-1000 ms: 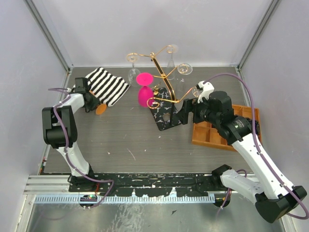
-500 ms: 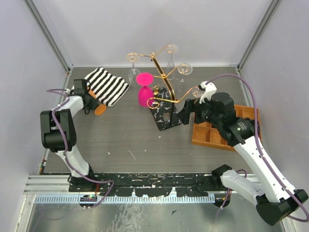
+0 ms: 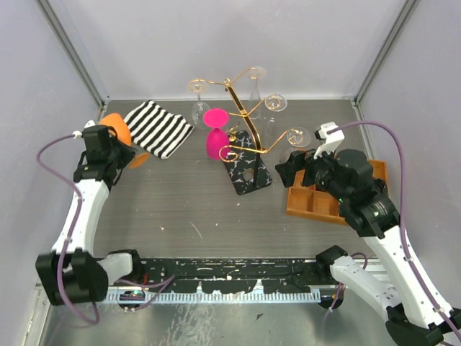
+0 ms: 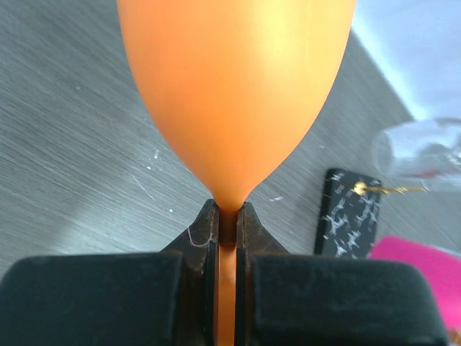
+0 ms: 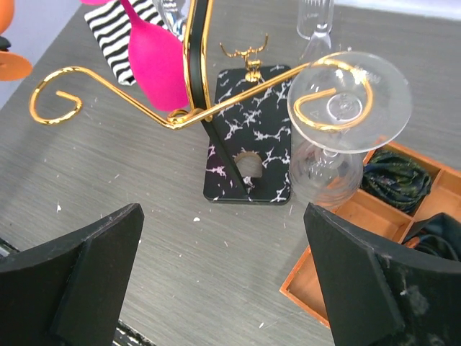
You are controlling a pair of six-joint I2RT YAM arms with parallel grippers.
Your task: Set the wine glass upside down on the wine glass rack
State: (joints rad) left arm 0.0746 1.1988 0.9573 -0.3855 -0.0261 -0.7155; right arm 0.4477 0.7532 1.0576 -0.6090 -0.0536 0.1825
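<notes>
The orange glass's foot (image 3: 139, 160) sticks out clear of the robot's left gripper, so the right gripper stays open and goes on toward the foot until its fingers are on both sides of the foot's rim (image 3: 146, 156).
My left gripper (image 4: 227, 220) is shut on the stem of an orange wine glass (image 4: 234, 86), whose bowl fills the left wrist view. From above, the glass (image 3: 115, 128) is held off the table at the far left, beside my left gripper (image 3: 101, 150). The wine glass rack (image 3: 239, 108), gold wire on a black marbled base (image 3: 248, 173), stands mid-table with a pink glass (image 3: 215, 133) and clear glasses (image 3: 297, 137) hanging upside down. My right gripper (image 3: 292, 168) is open and empty, just right of the rack base (image 5: 252, 137), facing a clear glass (image 5: 346, 101) on a spiral arm.
A black-and-white striped cloth (image 3: 158, 128) lies at the back left, close to the orange glass. An orange compartment tray (image 3: 317, 202) with dark items sits under my right arm, also at the right edge of the right wrist view, tray (image 5: 374, 238).
My left gripper closed on the orange glass's stem and raised it from beside the striped cloth. My right gripper drew back from the rack toward the right, leaving the clear glass hanging.
</notes>
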